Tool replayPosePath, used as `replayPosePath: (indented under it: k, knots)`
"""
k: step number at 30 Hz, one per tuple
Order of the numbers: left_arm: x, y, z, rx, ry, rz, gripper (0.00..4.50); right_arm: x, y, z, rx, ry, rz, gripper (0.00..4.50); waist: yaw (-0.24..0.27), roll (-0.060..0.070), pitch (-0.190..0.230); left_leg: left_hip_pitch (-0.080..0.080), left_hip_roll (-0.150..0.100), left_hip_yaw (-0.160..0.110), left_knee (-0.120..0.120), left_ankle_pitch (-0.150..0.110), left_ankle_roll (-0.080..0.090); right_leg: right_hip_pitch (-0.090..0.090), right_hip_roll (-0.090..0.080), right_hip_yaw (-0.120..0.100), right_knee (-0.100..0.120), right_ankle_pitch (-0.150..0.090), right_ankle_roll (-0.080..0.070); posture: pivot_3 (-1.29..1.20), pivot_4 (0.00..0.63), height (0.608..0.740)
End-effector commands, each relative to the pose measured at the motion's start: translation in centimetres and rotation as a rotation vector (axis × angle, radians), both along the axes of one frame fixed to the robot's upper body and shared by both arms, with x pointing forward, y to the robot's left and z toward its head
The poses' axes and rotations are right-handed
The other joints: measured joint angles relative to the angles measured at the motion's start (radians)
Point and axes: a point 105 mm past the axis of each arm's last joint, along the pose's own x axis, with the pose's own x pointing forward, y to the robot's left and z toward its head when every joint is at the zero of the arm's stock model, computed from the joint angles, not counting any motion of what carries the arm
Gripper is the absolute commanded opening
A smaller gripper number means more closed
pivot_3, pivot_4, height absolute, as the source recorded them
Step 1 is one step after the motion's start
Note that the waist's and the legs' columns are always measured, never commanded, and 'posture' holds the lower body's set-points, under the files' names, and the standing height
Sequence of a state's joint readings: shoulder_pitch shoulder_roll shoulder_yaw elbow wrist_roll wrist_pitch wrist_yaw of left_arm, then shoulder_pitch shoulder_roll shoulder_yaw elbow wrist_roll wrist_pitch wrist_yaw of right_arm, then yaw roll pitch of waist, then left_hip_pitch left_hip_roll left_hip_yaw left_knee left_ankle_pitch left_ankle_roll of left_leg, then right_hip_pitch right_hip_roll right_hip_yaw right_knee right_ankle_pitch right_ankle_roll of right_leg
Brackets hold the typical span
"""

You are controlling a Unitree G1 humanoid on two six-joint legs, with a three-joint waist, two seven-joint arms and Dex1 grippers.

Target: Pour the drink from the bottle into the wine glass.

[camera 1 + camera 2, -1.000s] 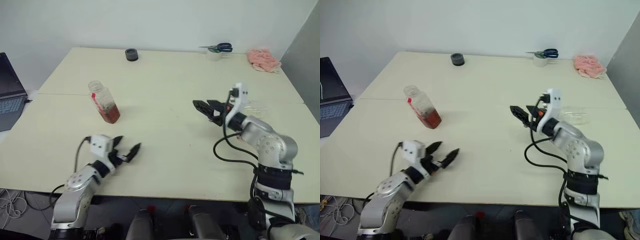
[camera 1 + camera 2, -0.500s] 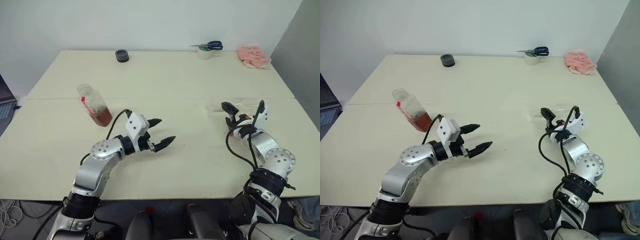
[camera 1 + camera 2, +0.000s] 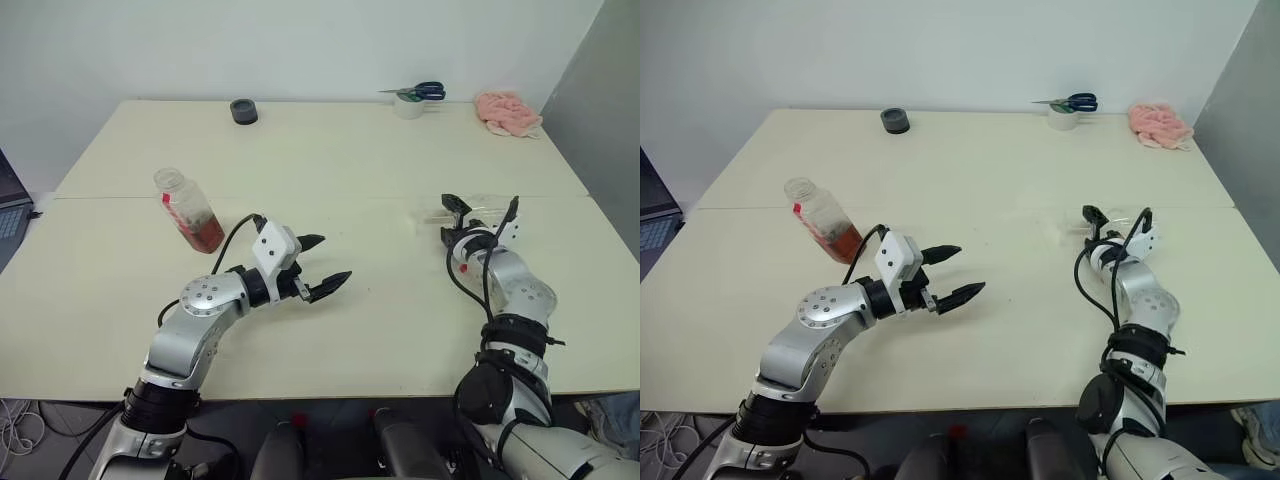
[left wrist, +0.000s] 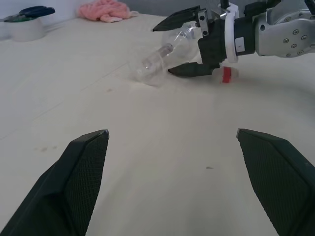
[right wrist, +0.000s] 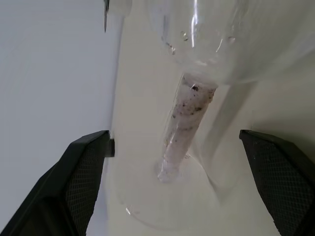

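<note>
My gripper will turn the wine glass [image 5: 186,120] up by the stem, and it will then stand upright on its own, because the stem ends in a wide, flat round base [image 5: 162,199].
The bottle [image 3: 186,208] stands on the left part of the table, with the reddish-brown drink [image 3: 204,234] low inside it. The wine glass [image 4: 165,51] lies on its side at the right, and its stem [image 5: 184,123] runs between my right gripper's fingers. My right gripper [image 3: 449,222] is open, its jaws on either side of the glass. A small red piece [image 4: 226,75] lies under that wrist. My left gripper [image 3: 332,260] hovers open over the table's middle, to the right of the bottle, and holds nothing.
At the back edge are a black round object [image 3: 242,111], scissors on a tape roll [image 3: 414,98] and a pink cloth [image 3: 507,111]. A laptop corner [image 3: 8,212] pokes in at the far left. A seam [image 3: 300,197] crosses the table.
The view has shifted. My left gripper rose and swung in toward the table's middle, then kept still. My right gripper rolled, sank and moved out to the lying glass.
</note>
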State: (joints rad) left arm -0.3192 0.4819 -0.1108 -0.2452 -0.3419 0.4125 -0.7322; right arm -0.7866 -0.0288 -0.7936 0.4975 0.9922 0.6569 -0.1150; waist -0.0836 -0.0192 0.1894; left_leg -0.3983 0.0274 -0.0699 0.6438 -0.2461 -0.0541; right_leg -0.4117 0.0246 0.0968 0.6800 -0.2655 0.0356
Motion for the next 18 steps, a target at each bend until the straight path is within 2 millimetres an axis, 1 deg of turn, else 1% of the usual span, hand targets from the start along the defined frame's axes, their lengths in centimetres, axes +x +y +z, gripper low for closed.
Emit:
replayPosePath:
  k: [1, 2, 5, 7, 10, 12, 14, 15, 16, 18]
  knots:
    - [-0.2, 0.3, 1.3, 0.008, -0.056, 0.011, 4.47, 1.2, -0.8, 0.1, 0.019, -0.017, -0.068, 4.5, 0.0, 0.0, 0.0, 0.0, 0.0, 0.0, 0.0, 0.0, 0.0, 0.0, 0.0, 0.0, 0.0, 0.0, 0.0, 0.0, 0.15, 0.74]
    - [-0.1, 0.4, 1.3, 0.011, -0.057, 0.017, 4.47, 1.4, -0.9, -0.1, 0.018, -0.01, -0.081, 4.5, 0.0, 0.0, 0.0, 0.0, 0.0, 0.0, 0.0, 0.0, 0.0, 0.0, 0.0, 0.0, 0.0, 0.0, 0.0, 0.0, 0.15, 0.74]
    - [0.0, 0.6, 1.3, 0.017, -0.06, 0.031, 4.5, 2.0, -0.9, -0.5, 0.017, 0.002, -0.108, 3.89, -0.001, 0.0, 0.0, 0.0, 0.0, 0.0, 0.0, 0.0, 0.0, 0.001, 0.0, 0.0, 0.0, 0.0, 0.0, 0.0, 0.15, 0.74]
    - [0.0, 0.8, 1.3, 0.017, -0.061, 0.037, 4.5, 2.2, -1.0, -0.9, 0.01, 0.018, -0.119, 3.23, -0.001, 0.0, 0.0, 0.0, 0.0, 0.0, 0.0, 0.0, 0.0, 0.001, 0.0, 0.0, 0.0, 0.0, 0.0, 0.0, 0.15, 0.74]
    - [0.0, 1.0, 1.4, 0.016, -0.059, 0.051, 4.5, 2.3, -1.1, -1.2, -0.002, 0.025, -0.128, 2.03, -0.001, 0.0, 0.0, 0.0, 0.0, 0.0, 0.0, 0.0, 0.0, 0.001, 0.0, 0.0, 0.0, 0.0, 0.0, 0.0, 0.15, 0.74]
    - [0.1, 1.3, 1.3, 0.014, -0.052, 0.064, 4.5, 2.3, -1.1, -1.1, -0.028, 0.024, -0.129, 1.41, 0.0, -0.001, 0.0, 0.001, 0.0, 0.0, 0.0, 0.0, 0.0, 0.001, 0.0, 0.0, 0.0, 0.0, 0.0, 0.0, 0.15, 0.74]
    - [0.1, 1.5, 1.1, 0.011, -0.045, 0.076, 4.5, 2.3, -0.6, 0.1, -0.069, -0.025, -0.109, 0.68, -0.001, -0.001, -0.001, 0.001, 0.0, 0.0, 0.001, 0.0, 0.0, 0.002, 0.0, 0.0, 0.0, 0.0, 0.0, 0.0, 0.15, 0.74]
    - [0.2, 1.6, 1.1, 0.006, -0.041, 0.082, 4.5, 2.4, -0.2, 0.8, -0.096, -0.051, -0.096, 0.43, -0.001, -0.001, -0.001, 0.002, 0.0, 0.0, 0.001, 0.0, 0.0, 0.002, 0.0, 0.0, 0.0, 0.0, 0.0, 0.0, 0.15, 0.74]
    - [0.2, 2.0, 0.9, 0.009, -0.037, 0.095, 4.5, 2.4, 0.8, 2.8, -0.191, -0.129, -0.061, 0.24, -0.001, -0.001, 0.0, 0.001, 0.0, 0.0, 0.001, 0.0, 0.0, 0.002, 0.0, 0.0, 0.0, 0.0, 0.0, 0.0, 0.15, 0.74]
    - [0.2, 2.8, 0.5, 0.012, -0.029, 0.122, 4.5, 1.8, 3.8, 6.7, -0.401, -0.298, 0.023, 0.24, -0.001, 0.001, 0.001, 0.0, 0.0, 0.0, 0.0, 0.0, 0.0, 0.0, 0.0, 0.0, 0.0, 0.0, 0.0, 0.0, 0.15, 0.74]
